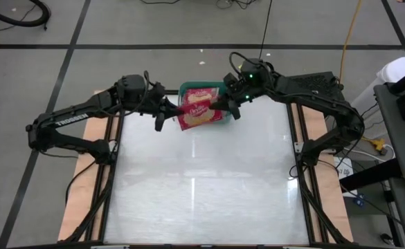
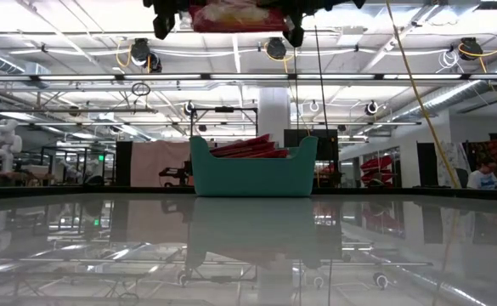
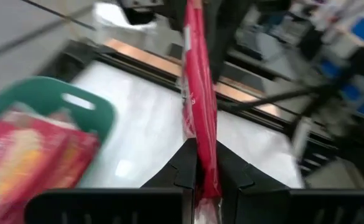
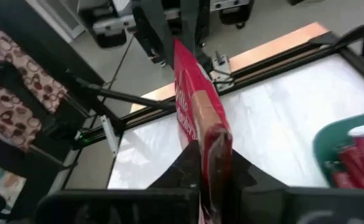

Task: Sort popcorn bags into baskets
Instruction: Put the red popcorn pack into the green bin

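Observation:
Next, my left gripper opens first, as both grippers are pinching the popcorn bag's ends, and then my right gripper should lay the bag on the pile in the teal basket.
One red popcorn bag, popcorn picture facing up, hangs in the air between my two grippers, over the near side of the teal basket. In the low view this bag is high above the basket, which stands on the table near its far edge. More red bags lie piled inside it, reaching above its rim. My left gripper is shut on the bag's left end and my right gripper on its right end. My left gripper pinches the bag's left short end between its two fingers, coming level from the table's left. The bag is lifted clear and stretches away from the fingers. My right gripper pinches the opposite short end between its two fingers, coming from the table's right. The bag is clear of the basket and the table.
The basket with its bags sits at the middle of the table's far edge. The white table top stretches toward the near edge between wooden side rails. Room equipment stands beyond the table.

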`<act>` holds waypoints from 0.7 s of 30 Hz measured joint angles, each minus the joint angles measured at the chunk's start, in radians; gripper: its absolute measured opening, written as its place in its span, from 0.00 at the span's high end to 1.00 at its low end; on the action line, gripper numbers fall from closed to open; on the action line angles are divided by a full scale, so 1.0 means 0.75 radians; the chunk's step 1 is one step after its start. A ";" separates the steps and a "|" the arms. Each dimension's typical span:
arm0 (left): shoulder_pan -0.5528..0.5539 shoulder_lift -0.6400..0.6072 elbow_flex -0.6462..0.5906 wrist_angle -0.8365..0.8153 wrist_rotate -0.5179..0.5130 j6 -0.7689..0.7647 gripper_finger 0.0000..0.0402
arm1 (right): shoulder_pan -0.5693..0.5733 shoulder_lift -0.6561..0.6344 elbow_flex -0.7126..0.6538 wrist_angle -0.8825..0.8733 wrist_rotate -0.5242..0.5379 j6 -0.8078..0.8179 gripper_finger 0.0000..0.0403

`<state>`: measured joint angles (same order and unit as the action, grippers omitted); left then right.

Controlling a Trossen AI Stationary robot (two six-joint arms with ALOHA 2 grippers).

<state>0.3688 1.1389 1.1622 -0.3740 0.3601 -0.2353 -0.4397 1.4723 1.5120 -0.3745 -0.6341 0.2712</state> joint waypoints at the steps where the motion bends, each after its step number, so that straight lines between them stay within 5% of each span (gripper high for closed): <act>1: -0.007 0.000 0.000 0.002 -0.053 0.008 0.93 | -0.012 0.000 0.000 0.004 0.000 -0.001 0.98; 9: -0.037 -0.001 0.001 0.062 -0.523 0.100 0.64 | -0.148 0.000 0.000 0.003 0.013 0.031 0.98; 15: -0.027 -0.013 0.002 0.034 -1.038 0.053 0.37 | -0.290 0.005 0.000 0.005 0.125 0.074 0.98; 21: 0.077 -0.005 0.002 -0.094 -0.996 -0.153 0.27 | -0.402 0.103 -0.001 0.107 0.142 0.161 0.98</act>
<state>0.4263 1.1348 1.1633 -0.4443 -0.3870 -0.3498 -0.7414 1.5493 1.5116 -0.2942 -0.5279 0.3916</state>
